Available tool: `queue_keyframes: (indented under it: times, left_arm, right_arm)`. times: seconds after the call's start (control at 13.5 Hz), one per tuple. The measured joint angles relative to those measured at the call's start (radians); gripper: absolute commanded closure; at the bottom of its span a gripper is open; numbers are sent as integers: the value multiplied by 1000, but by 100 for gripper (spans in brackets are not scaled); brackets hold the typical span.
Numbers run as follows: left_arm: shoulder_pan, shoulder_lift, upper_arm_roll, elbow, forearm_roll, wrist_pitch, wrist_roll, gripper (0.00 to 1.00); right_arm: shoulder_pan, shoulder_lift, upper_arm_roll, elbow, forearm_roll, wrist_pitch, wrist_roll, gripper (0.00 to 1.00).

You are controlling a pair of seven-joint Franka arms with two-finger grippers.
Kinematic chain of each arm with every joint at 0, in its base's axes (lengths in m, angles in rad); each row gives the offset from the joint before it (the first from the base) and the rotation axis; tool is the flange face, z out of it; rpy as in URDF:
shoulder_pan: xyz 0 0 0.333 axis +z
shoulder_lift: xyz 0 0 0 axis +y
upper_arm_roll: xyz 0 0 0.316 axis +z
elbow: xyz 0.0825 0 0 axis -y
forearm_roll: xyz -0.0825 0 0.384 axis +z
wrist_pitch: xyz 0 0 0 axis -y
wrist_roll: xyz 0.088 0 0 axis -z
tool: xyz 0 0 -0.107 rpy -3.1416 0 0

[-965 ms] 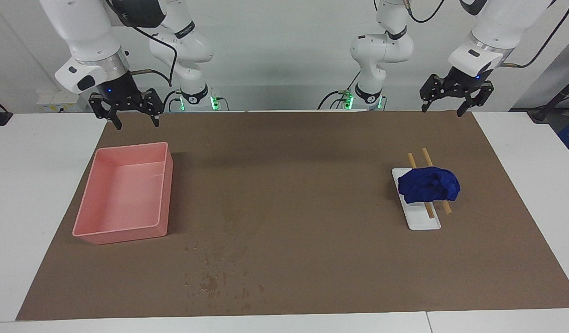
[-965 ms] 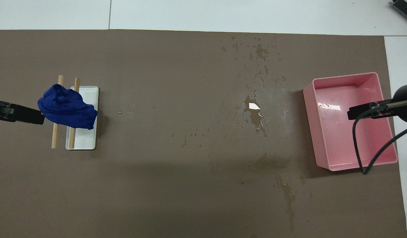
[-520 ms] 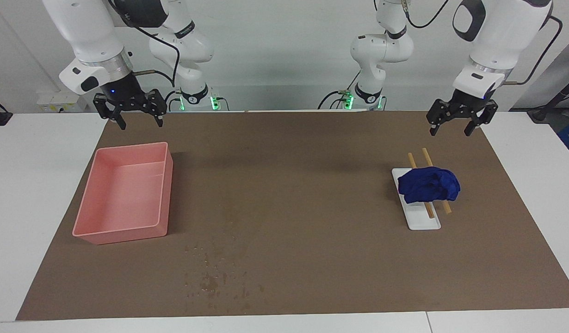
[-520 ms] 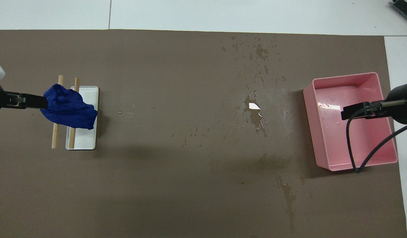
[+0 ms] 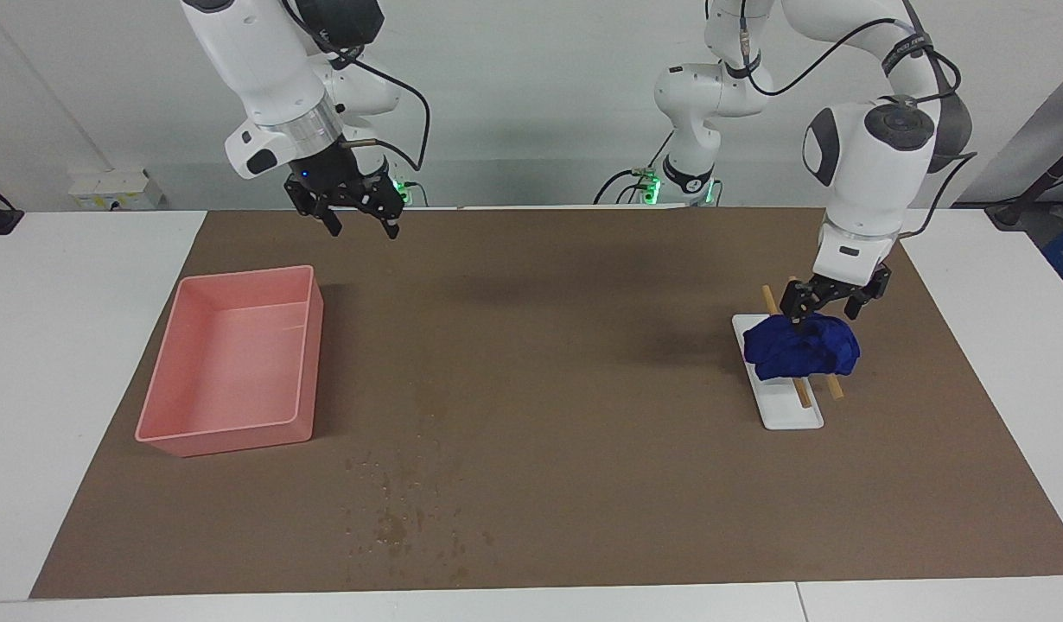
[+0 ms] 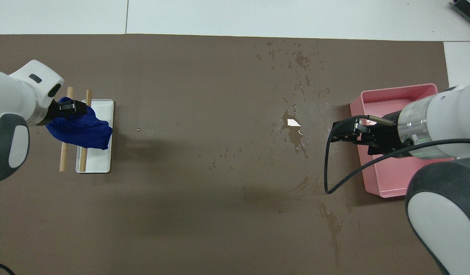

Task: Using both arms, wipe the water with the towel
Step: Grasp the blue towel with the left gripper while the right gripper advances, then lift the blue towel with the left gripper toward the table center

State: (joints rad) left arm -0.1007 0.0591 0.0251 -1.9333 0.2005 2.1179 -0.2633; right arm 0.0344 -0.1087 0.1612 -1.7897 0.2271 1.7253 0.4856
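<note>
I expect the blue towel [image 6: 82, 129] to come off in a heap when I lift it, because it lies loosely over the wooden sticks [image 6: 83, 159]. The sticks will stay in place.
A crumpled dark blue towel [image 5: 804, 350] [image 6: 84, 130] lies across two wooden sticks [image 5: 769, 298] [image 6: 63, 156] on a white tray [image 5: 795, 416] [image 6: 101, 162], toward the left arm's end. My left gripper [image 5: 824, 311] [image 6: 72, 108] is open and low, with its tips at the towel's top edge. The water [image 5: 397, 518] [image 6: 296, 133] is a loose patch of dark specks and a small puddle on the brown mat. My right gripper [image 5: 363, 226] [image 6: 346, 131] is open and raised over the mat, between the puddle and the pink bin.
An open pink bin [image 5: 311, 345] [image 6: 403, 89] stands at the right arm's end of the brown mat [image 5: 566, 345]. More wet streaks [image 6: 332, 225] lie nearer to the robots than the puddle. A black cable [image 6: 328, 164] hangs from the right wrist.
The left gripper has come down onto the towel. The right gripper has swung from over the bin toward the middle of the mat. Towel and water have not moved.
</note>
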Motion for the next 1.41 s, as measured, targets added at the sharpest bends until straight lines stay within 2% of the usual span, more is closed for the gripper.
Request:
queue_keyframes:
  times: [0.07, 0.15, 0.3, 0.67, 0.89, 0.97, 1.11, 1.41]
  left_arm:
    - [1, 6, 2, -18, 23, 15, -6, 7]
    - [2, 5, 4, -44, 42, 31, -9, 21]
    - [3, 4, 8, -83, 55, 57, -20, 100]
    - [3, -16, 9, -75, 74, 57, -51, 100]
    - [1, -11, 0, -29, 66, -5, -68, 100]
    - [1, -8, -1, 3, 30, -40, -87, 100]
    - [1, -7, -2, 79, -146, -105, -156, 100]
    - [0, -26, -23, 136, -443, -131, -485, 100]
  right_arm:
    - [-1, -2, -1, -8, 27, 4, 33, 0]
    - [-2, -2, -3, -13, 65, 6, 75, 0]
    - [-2, -2, -5, -23, 125, 11, 161, 0]
    - [43, -39, -3, -109, 145, 31, 195, 0]
    - [55, -65, -2, -145, 145, 46, 196, 0]
    - [55, -68, -3, -148, 145, 46, 196, 0]
    - [55, -69, -3, -149, 145, 46, 196, 0]
    - [54, -69, -4, -149, 145, 46, 196, 0]
